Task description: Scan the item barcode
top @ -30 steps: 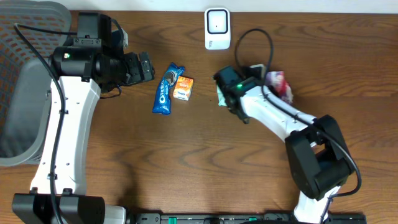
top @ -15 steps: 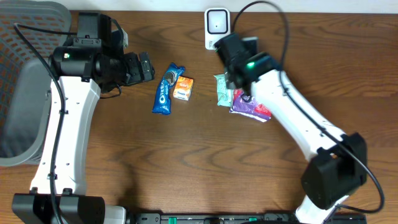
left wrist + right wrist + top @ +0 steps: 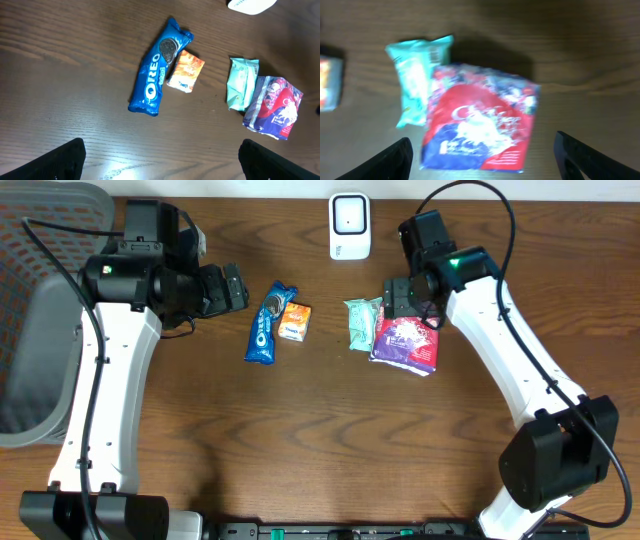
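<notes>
I should continue to lower my right gripper and close it on the bag [image 3: 391, 346], because the pantyliner bag's near end [image 3: 404, 360] is clear of the mint green packet and inside the gripper's open fingers.
The white barcode scanner [image 3: 349, 225] stands at the table's far edge. A red and purple pantyliner bag [image 3: 406, 343] lies flat on the wood, with a mint green packet [image 3: 359, 323] touching its left side. My right gripper [image 3: 403, 298] hovers open just above the bag, holding nothing. In the right wrist view the bag [image 3: 480, 125] lies below and between the fingers of the gripper [image 3: 484, 150], blurred. My left gripper [image 3: 232, 288] stands open at the left, apart from the items. Its jaws [image 3: 161, 150] frame bare wood.
A blue Oreo pack [image 3: 268, 323] and a small orange box [image 3: 294, 321] lie side by side left of the green packet [image 3: 242, 82]. A grey plastic basket [image 3: 40, 330] stands at the table's left edge.
My right arm swung up and to the right, from low over the items to a hover above them. It let go of the red bag, which now lies flat by the green packet. The left arm stayed still.
</notes>
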Controlling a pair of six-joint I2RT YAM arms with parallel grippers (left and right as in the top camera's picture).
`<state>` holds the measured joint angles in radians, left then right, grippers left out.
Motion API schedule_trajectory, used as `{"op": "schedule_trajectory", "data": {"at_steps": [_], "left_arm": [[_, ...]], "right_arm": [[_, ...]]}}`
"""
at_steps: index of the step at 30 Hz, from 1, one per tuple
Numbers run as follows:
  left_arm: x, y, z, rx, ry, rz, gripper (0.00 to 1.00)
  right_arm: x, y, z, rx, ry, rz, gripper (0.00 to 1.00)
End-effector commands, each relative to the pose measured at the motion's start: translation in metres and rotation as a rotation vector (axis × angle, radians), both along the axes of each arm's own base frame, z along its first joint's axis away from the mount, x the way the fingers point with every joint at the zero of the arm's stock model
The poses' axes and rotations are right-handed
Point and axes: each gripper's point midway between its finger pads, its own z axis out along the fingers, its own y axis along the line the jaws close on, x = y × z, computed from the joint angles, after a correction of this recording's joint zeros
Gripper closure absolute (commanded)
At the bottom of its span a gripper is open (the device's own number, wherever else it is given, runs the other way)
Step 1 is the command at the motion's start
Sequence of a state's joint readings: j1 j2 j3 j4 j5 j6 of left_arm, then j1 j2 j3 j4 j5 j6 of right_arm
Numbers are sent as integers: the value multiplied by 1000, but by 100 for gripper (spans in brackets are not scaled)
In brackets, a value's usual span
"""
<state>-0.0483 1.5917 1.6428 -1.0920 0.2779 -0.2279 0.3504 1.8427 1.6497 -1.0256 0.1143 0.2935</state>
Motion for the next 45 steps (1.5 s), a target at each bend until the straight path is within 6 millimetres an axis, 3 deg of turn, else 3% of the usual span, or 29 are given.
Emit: {"op": "schedule_trajectory", "data": {"at_steps": [1,9,14,20,24,30,32,39,45], "left_arm": [[1,3,-3,13,4,0,2],[1,3,-3,13,4,0,2],[1,3,-3,13,4,0,2],[1,3,-3,13,4,0,2],[1,3,-3,13,4,0,2],[1,3,-3,13,4,0,2],[1,3,-3,13,4,0,2],[1,3,-3,13,4,0,2],[1,3,-3,13,4,0,2]], "right_arm": [[-6,20,-1,41,9,83,15],[-12,34,-32,-36,-33,48,5],[-18,32,-54,-111,-70,-1,7],[-17,28,-68,-143,-124,-62,16],[-22,24,-81,-143,-117,-80,29],[-25,10,-98,-185,-151,-134,30],[-25,6,-99,-188,-145,-141,37],[-15,-1,-86,-111,-103,-171,99],[5,-2,-53,124,-39,-99,99]]}}
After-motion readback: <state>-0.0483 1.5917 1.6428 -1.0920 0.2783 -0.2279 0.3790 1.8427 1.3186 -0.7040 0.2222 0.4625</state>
